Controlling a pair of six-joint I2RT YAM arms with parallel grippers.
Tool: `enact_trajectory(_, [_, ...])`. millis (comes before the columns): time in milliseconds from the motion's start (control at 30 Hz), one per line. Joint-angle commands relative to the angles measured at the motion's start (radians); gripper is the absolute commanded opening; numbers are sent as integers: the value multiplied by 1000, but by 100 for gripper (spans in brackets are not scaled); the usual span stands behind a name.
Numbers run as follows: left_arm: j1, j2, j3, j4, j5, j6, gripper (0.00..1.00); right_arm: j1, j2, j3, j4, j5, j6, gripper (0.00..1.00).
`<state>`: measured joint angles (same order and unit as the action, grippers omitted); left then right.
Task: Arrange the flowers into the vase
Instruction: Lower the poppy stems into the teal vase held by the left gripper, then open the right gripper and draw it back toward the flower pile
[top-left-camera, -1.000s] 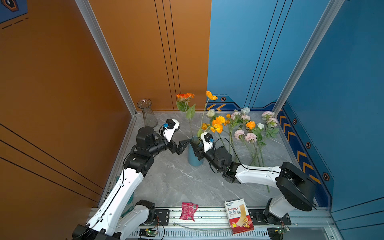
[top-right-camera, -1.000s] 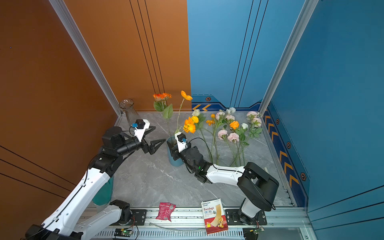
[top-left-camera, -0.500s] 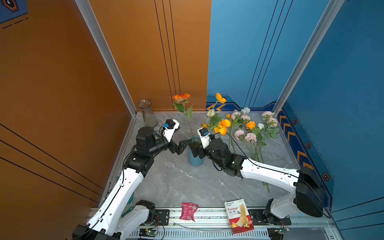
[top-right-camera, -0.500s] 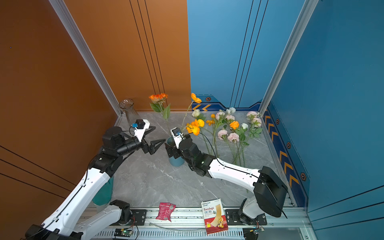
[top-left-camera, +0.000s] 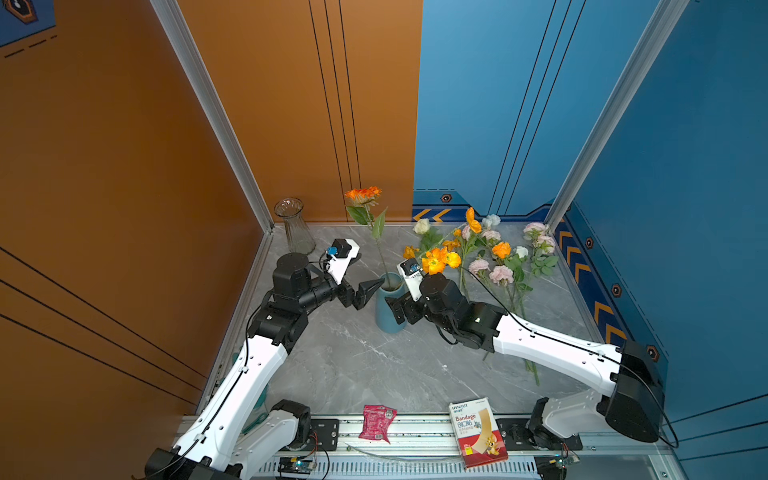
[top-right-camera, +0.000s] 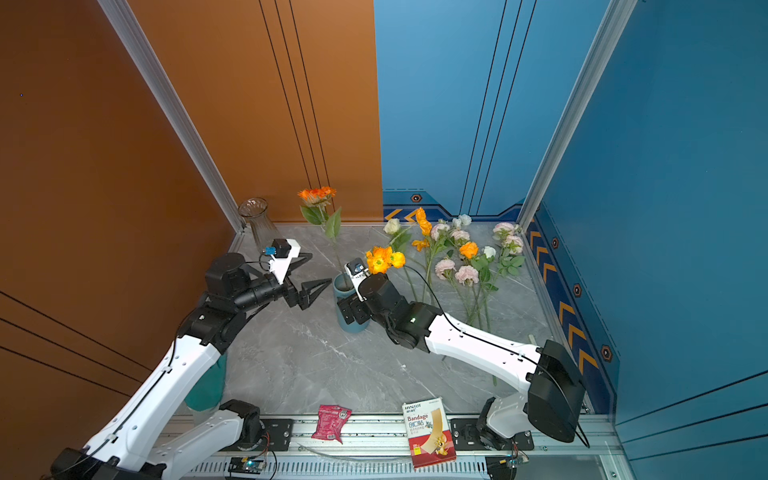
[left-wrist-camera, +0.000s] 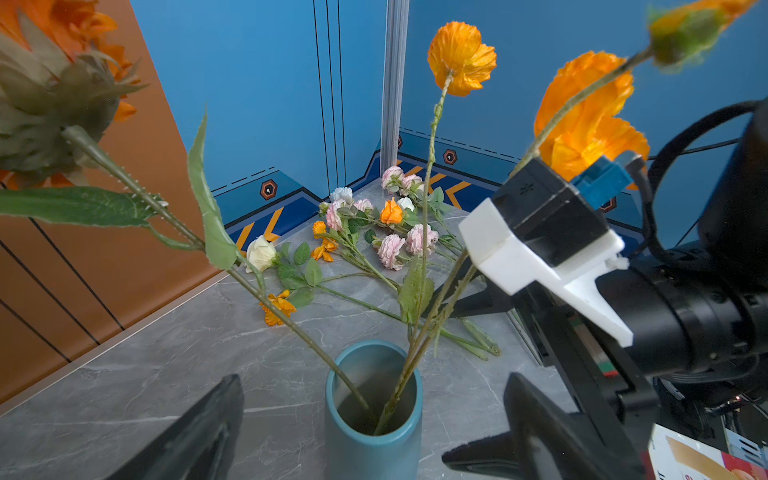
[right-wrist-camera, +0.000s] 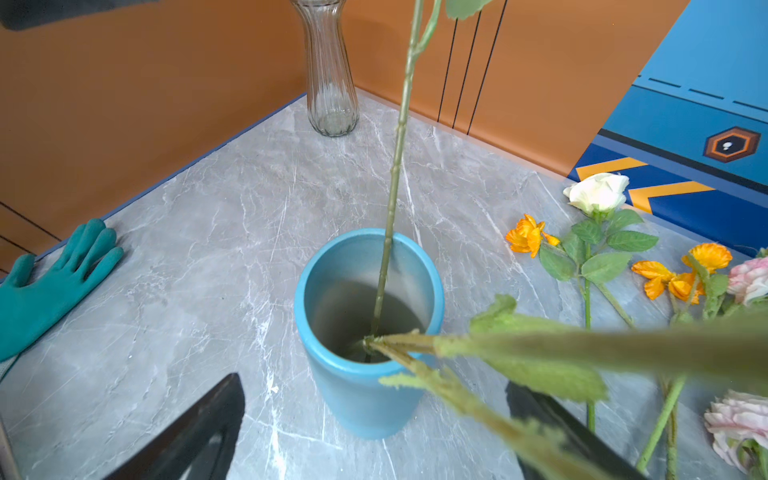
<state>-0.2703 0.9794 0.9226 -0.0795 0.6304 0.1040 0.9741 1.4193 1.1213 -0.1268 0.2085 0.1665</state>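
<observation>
The poppy stem's end is inside the blue vase, so my right gripper should keep backing away, then go on to the white rose's stem and close there.
The blue vase stands mid-table and holds an orange gerbera and a stem of orange poppies that leans right over its rim. The other flowers lie in a pile at the back right. My right gripper is open low against the vase's right side, and the poppy stems pass loose over its right jaw. Left of the vase mouth, my left gripper is open and holds nothing.
A clear glass vase stands in the back left corner. A teal glove lies by the left wall. A red packet and a bandage box rest on the front rail. Walls close in on the left, back and right.
My right gripper has opened and let go of the poppy stems beside the vase. The poppies have tipped down to the right. The left arm has not moved.
</observation>
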Motion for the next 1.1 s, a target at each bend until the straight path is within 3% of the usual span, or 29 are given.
enact_trajectory(0, [-16, 13, 19, -28, 14, 8, 98, -5, -29, 21, -101, -68, 23, 99])
enact_trajectory(267, [-52, 13, 27, -70, -30, 43, 98, -2, -79, -39, -183, -153, 28, 100])
enact_trajectory(600, [-88, 15, 39, -100, -57, 75, 98, 4, -247, -211, -265, -201, 69, 100])
enact_trajectory(800, [-123, 11, 47, -159, -84, 98, 98, -12, -316, -385, -283, -139, 122, 97])
enact_trajectory(933, [-174, 14, 60, -215, -128, 145, 98, -110, -312, -457, -258, -86, 176, 95])
enact_trajectory(1067, [-231, 29, 75, -278, -169, 201, 98, -323, -279, -508, -124, -172, 189, 80])
